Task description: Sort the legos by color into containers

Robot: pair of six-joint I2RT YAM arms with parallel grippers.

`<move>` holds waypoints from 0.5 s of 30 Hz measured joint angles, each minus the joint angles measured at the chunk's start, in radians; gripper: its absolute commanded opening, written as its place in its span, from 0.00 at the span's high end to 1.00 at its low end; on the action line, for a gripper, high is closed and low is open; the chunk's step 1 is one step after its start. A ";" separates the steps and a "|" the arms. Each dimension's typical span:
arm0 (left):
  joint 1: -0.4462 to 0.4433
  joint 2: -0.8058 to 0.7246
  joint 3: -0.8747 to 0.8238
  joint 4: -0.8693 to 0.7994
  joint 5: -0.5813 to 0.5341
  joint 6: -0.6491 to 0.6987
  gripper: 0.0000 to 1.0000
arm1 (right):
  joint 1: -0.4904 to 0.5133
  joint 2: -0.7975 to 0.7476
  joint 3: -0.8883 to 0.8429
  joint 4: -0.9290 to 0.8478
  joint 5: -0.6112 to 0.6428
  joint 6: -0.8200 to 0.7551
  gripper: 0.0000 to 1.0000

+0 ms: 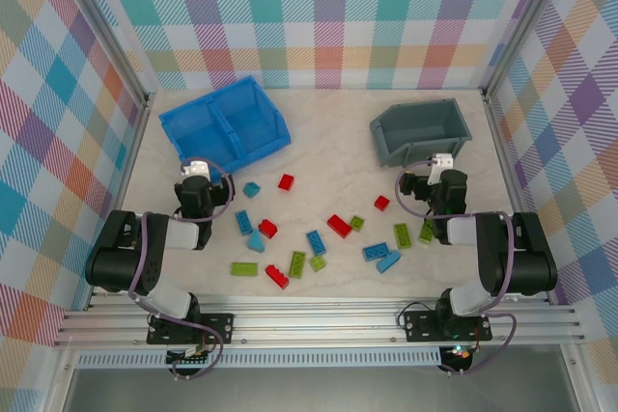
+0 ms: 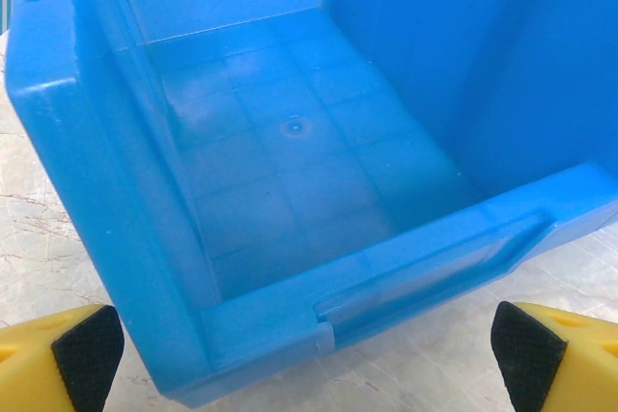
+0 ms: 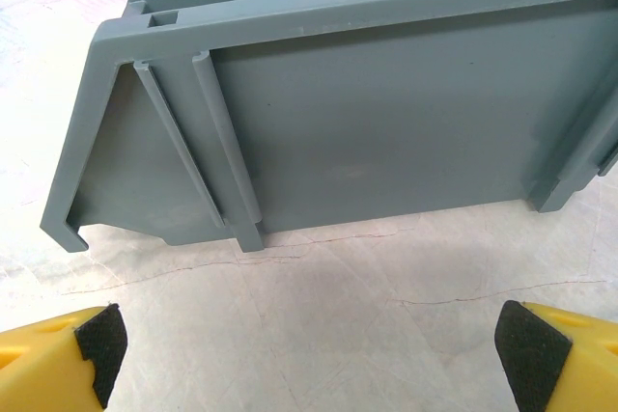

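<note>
The blue bin stands crooked [image 1: 228, 129], a long way from the grey bin. Next, my left gripper takes hold of the blue bin's outer side [image 1: 173, 139] and turns the blue bin straight toward the grey bin.
Red, lime green and blue legos lie scattered on the pale table between my arms, among them a red brick [image 1: 339, 226], a green brick [image 1: 297, 263] and a blue brick [image 1: 244, 222]. The bright blue two-compartment bin [image 1: 224, 127] stands at the back left, the dark grey bin [image 1: 422, 132] at the back right. My left gripper [image 1: 197, 167] hovers open just in front of the blue bin [image 2: 116, 200], whose near compartment is empty. My right gripper [image 1: 442, 163] is open facing the grey bin's side wall [image 3: 386, 113]. Nothing sits between either pair of fingers.
Plaid walls and metal posts enclose the table on three sides. A rail with both arm bases [image 1: 319, 320] runs along the near edge. Bare tabletop [image 3: 319, 315] lies between my right fingers and the grey bin.
</note>
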 measured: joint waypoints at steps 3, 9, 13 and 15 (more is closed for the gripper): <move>0.000 0.000 0.000 0.000 0.000 0.000 0.00 | 0.000 0.000 0.000 0.000 0.000 0.000 0.00; 0.000 0.000 0.000 0.000 0.000 0.000 0.00 | 0.000 0.000 0.000 0.000 0.000 0.000 0.00; -0.030 -0.159 0.035 -0.229 -0.031 -0.004 0.00 | 0.000 -0.115 0.061 -0.224 0.036 0.011 0.00; -0.071 -0.308 0.100 -0.374 -0.066 -0.011 0.00 | 0.000 -0.253 0.123 -0.360 0.061 0.030 0.00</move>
